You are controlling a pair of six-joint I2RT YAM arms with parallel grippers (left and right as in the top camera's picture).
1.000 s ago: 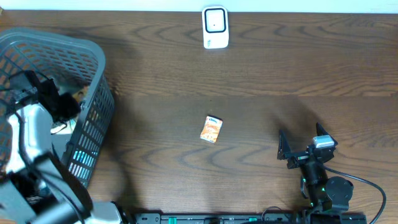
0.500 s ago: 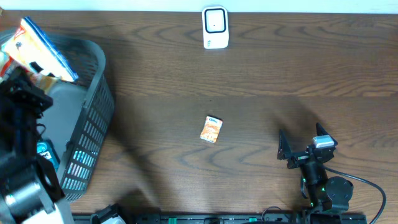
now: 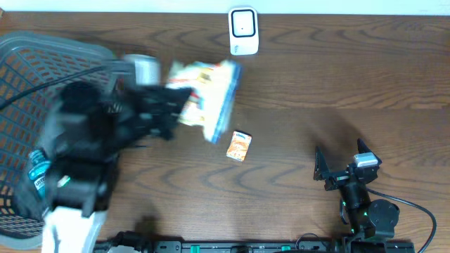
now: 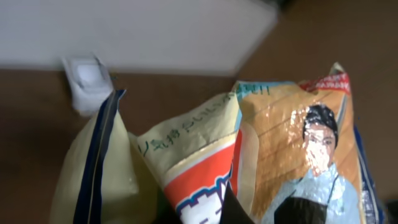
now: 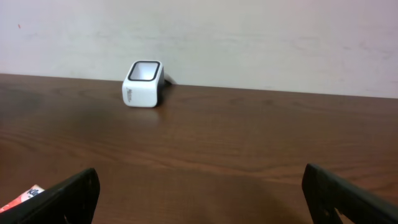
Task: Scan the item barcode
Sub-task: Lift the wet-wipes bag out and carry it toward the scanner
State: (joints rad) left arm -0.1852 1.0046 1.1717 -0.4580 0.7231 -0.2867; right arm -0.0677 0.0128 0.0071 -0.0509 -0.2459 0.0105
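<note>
The snack bag [image 3: 212, 91] is clear of the basket and there is open wood [image 3: 273, 144] past the orange packet, so my left gripper should keep going over there and let the bag go.
The item, a yellow and orange snack bag [image 3: 207, 95] with blue edges, hangs blurred above the table left of centre, with my left gripper [image 3: 172, 105] shut on it. In the left wrist view the bag [image 4: 286, 143] fills the frame, printed with a man's picture, and a dark finger [image 4: 233, 208] presses its lower edge. The white barcode scanner [image 3: 243, 31] stands at the back centre, beyond the bag; it shows as well in the left wrist view [image 4: 87, 84] and the right wrist view [image 5: 144, 84]. My right gripper [image 3: 341, 165] rests open at the front right, nothing between its fingers.
A grey mesh basket [image 3: 42, 63] stands at the left edge with a blue-labelled bottle [image 3: 36, 172] inside. A small orange packet [image 3: 239, 146] lies on the table centre, just below the held bag; its corner shows in the right wrist view [image 5: 18, 198].
My left arm has lifted the snack bag out of the basket and swung it right, over the table towards the scanner. The right arm has not moved.
</note>
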